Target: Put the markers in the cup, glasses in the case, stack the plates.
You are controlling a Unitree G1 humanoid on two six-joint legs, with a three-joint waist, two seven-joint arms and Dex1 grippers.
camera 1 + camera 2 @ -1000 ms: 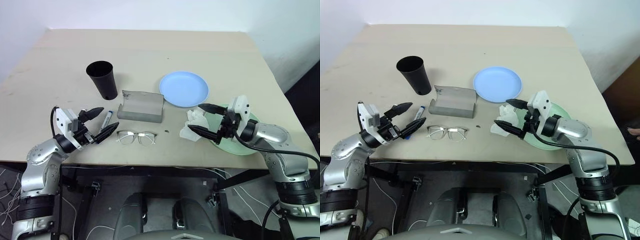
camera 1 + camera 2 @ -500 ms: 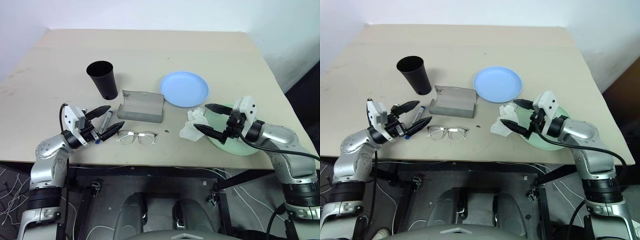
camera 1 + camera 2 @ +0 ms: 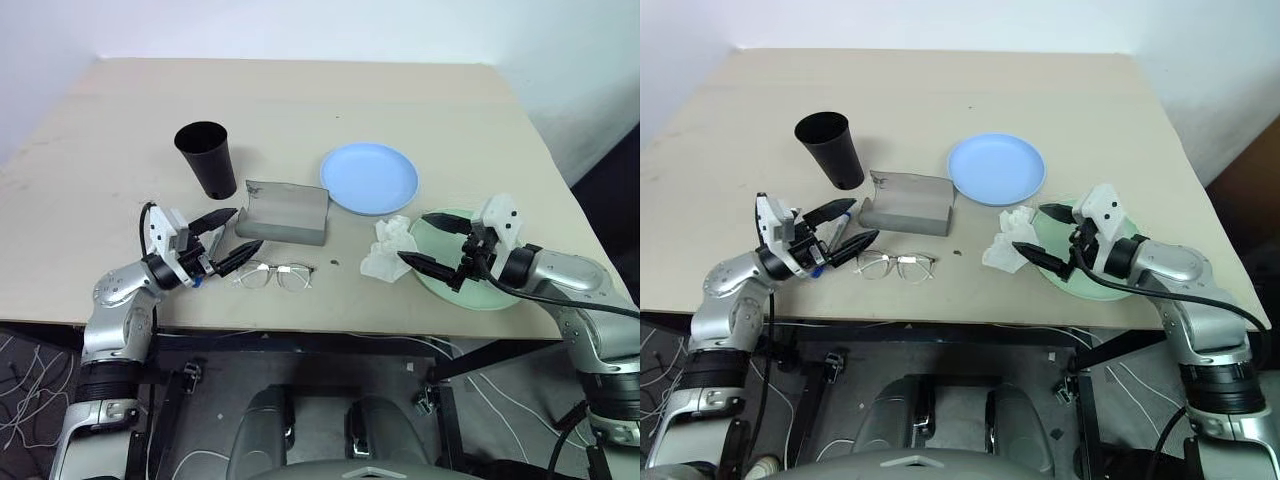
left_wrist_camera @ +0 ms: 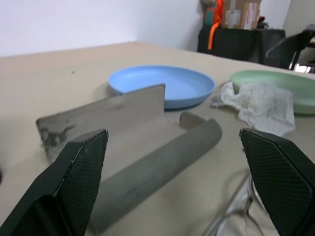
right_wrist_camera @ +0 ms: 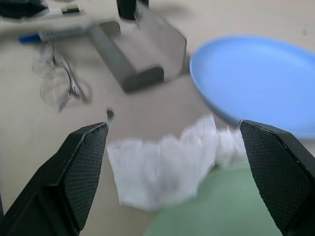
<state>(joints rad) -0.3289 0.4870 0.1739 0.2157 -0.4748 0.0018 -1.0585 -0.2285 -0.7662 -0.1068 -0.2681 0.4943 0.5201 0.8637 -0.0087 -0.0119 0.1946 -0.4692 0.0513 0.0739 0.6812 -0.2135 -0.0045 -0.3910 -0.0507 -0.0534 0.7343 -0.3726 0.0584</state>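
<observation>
My open right gripper should keep moving, because the green plate's near rim (image 3: 437,291) is clear of the white tissue. It should go on to that rim until its fingers are on both sides of it and close.
A blue-capped marker (image 5: 54,34) lies on the table below my open left gripper (image 3: 249,227), whose fingers straddle it and point at the grey case (image 3: 285,212). The case lies open. In front of it are the wire-framed glasses (image 3: 274,275). The black cup (image 3: 208,160) stands upright behind my left gripper. A light blue plate (image 3: 368,178) sits right of the case. The mint green plate (image 3: 490,295) lies under my right arm. My open right gripper (image 3: 411,236) hovers empty above the plate's left rim.
A crumpled white tissue (image 3: 388,250) lies against the green plate's left edge, just under my right fingertips. The tan table (image 3: 300,100) stretches wide and bare behind the objects; its front edge runs close below the glasses.
My left gripper has shifted right, closer to the case, still open. My right gripper has drawn back to the right, off the tissue's middle, and tilted downward a little.
</observation>
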